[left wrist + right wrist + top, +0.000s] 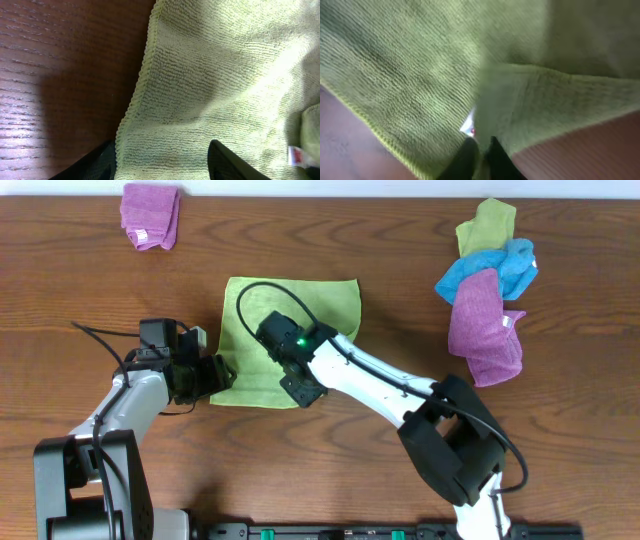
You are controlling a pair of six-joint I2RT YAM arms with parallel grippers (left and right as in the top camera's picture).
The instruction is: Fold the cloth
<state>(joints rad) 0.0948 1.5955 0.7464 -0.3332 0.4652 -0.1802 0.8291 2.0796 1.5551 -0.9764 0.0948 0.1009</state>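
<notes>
The cloth's corner (468,124) by the white label is folded inward, so next my right gripper pulls that corner out flat and grips the corner's tip before folding.
A light green cloth (300,305) lies spread on the wooden table. My left gripper (218,377) is open at the cloth's front left corner, its fingers (162,165) straddling the hemmed edge of the cloth (210,90). My right gripper (303,388) is shut on the cloth's front edge near its white label (469,127), with a fold of the green cloth (420,75) pinched between the fingers (481,160).
A folded purple cloth (150,214) lies at the back left. A heap of green, blue and purple cloths (487,285) lies at the back right. Bare wood (60,75) shows left of the cloth's edge.
</notes>
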